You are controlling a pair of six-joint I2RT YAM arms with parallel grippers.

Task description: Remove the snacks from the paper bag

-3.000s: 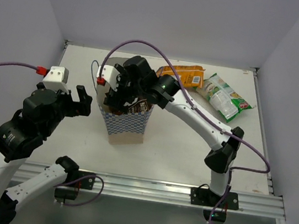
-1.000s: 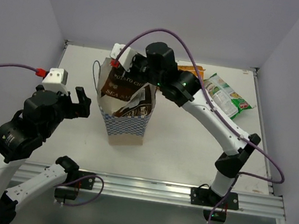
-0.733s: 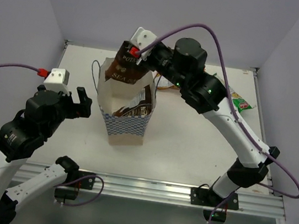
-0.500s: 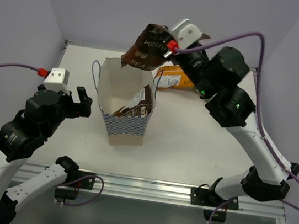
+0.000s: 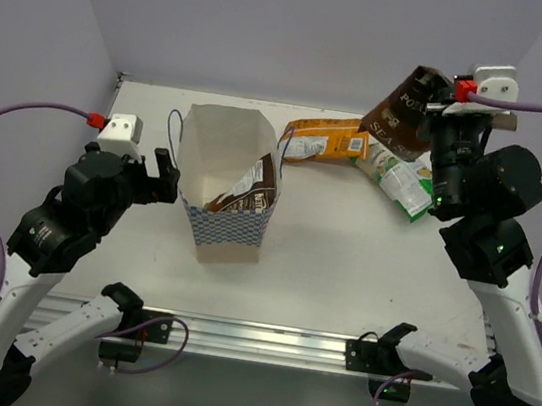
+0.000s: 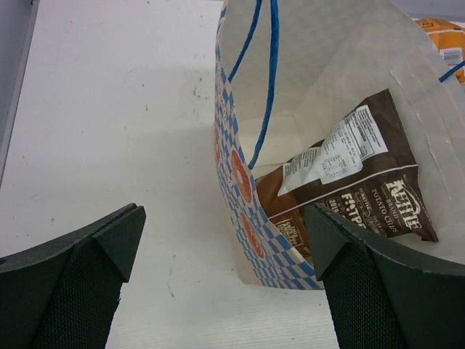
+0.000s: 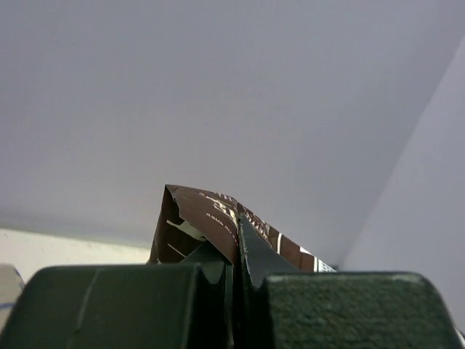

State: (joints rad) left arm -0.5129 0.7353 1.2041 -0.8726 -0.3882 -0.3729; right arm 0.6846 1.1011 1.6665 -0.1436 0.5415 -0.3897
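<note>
The tabletop (image 5: 320,202) in front of the orange snack is clear, so my right gripper keeps lowering the dark brown snack it holds until the snack rests there (image 5: 329,209).
The paper bag (image 5: 230,230) stands upright and open at mid-table, with one dark brown snack (image 5: 248,192) still inside. My right gripper (image 5: 436,107) is shut on the top edge of a second dark brown snack (image 5: 403,113), held high at the right, above the green-and-white snack (image 5: 402,182). The orange snack (image 5: 326,138) lies behind the bag. In the right wrist view the brown packet (image 7: 207,211) is pinched in the gripper (image 7: 236,256). My left gripper (image 5: 158,181) is open just left of the bag. Its wrist view shows the gripper (image 6: 224,218), the bag wall (image 6: 236,174) and the inner packet (image 6: 367,196).
White walls close in the table on the left, back and right. An aluminium rail (image 5: 262,341) carrying both arm bases runs along the near edge. The bag's blue cord handles (image 6: 265,87) hang at its left and right walls.
My right arm pulled the brown packet up out of the bag and swung it to the right, high over the green-and-white packet. My left gripper edged slightly towards the bag.
</note>
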